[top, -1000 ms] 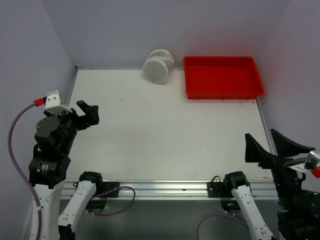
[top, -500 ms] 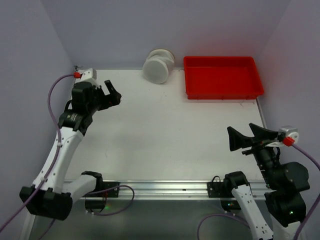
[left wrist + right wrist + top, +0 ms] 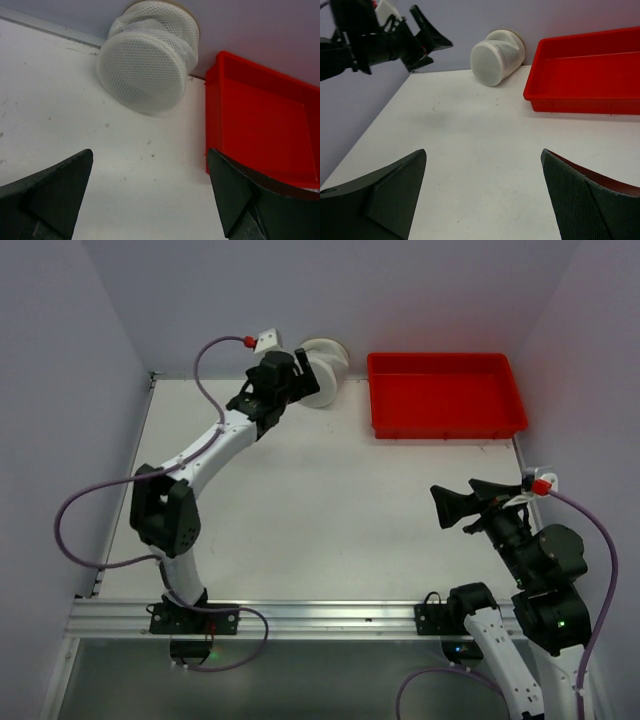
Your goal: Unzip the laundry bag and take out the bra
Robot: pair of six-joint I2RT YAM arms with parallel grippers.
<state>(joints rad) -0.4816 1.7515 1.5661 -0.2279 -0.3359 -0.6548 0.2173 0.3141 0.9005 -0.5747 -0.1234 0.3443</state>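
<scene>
The laundry bag's tan rim (image 3: 341, 346) faces the back wall, so I should grab the bag's near mesh edge (image 3: 331, 391) with my left gripper and pull it forward before unzipping.
The laundry bag (image 3: 328, 368) is a white drum-shaped mesh bag lying on its side against the back wall, left of the red tray. In the left wrist view its round mesh face (image 3: 144, 72) is turned toward me. My left gripper (image 3: 301, 378) hangs open just in front of the bag's left side, apart from it; its jaws (image 3: 150, 152) hold nothing. My right gripper (image 3: 452, 500) stands open above the table's right side, far from the bag (image 3: 497, 54), empty (image 3: 484, 152). The bra is hidden from every view.
A red rectangular tray (image 3: 445, 395) with nothing in it sits at the back right, close beside the bag (image 3: 260, 125). The white table (image 3: 330, 510) meets purple walls at the back and sides. The left arm (image 3: 200, 455) stretches diagonally across the table's left half.
The left arm has swung from the table's left side up to the back, bringing its open gripper to the bag. The right gripper has come down and moved inward over the table.
</scene>
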